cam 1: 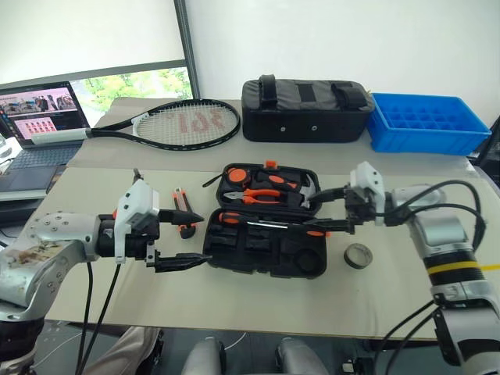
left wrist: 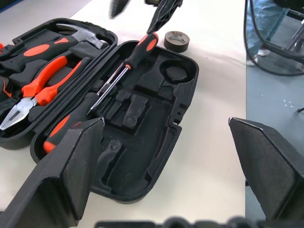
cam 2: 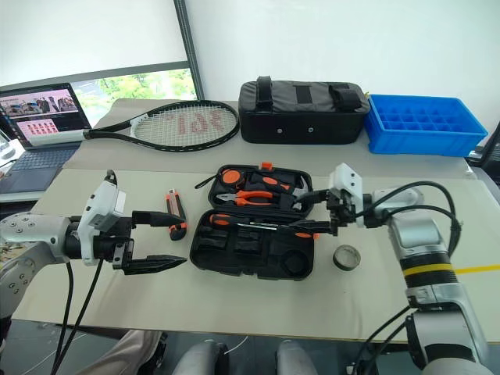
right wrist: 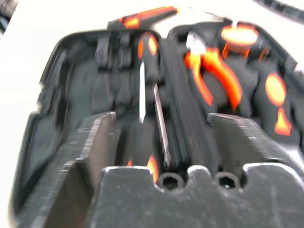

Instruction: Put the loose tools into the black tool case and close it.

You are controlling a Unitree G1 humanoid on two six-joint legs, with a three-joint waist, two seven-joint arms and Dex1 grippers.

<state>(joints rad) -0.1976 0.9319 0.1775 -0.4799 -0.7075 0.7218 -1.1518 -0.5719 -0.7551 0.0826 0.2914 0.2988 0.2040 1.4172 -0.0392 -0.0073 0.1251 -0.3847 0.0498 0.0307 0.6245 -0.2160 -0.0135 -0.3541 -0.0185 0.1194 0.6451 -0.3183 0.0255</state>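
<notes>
A long empty hollow (cam 1: 248, 256) stretches along the case's front edge, so I expect the orange-black utility knife to settle there lengthwise once I push it down.
The black tool case (cam 1: 301, 262) lies open in the middle of the table. Its near half holds two screwdrivers (left wrist: 137, 52) with orange-black handles, and pliers (cam 1: 266, 195) and a hammer (left wrist: 85, 33) sit in the far half. An orange-black utility knife (cam 1: 183, 215) lies loose on the table just left of the case. My left gripper (cam 1: 181, 239) hovers open at the case's left front corner, beside the knife, holding nothing. My right gripper (cam 1: 326, 212) hangs open over the case's right end, just above one screwdriver's handle (cam 1: 316, 232), with nothing between its fingers.
A roll of tape (cam 1: 359, 255) lies right of the case. At the back are a tennis racket (cam 1: 180, 125), a black fabric bag (cam 1: 305, 109) and a blue tray (cam 1: 426, 121). A laptop (cam 1: 39, 117) stands at the far left.
</notes>
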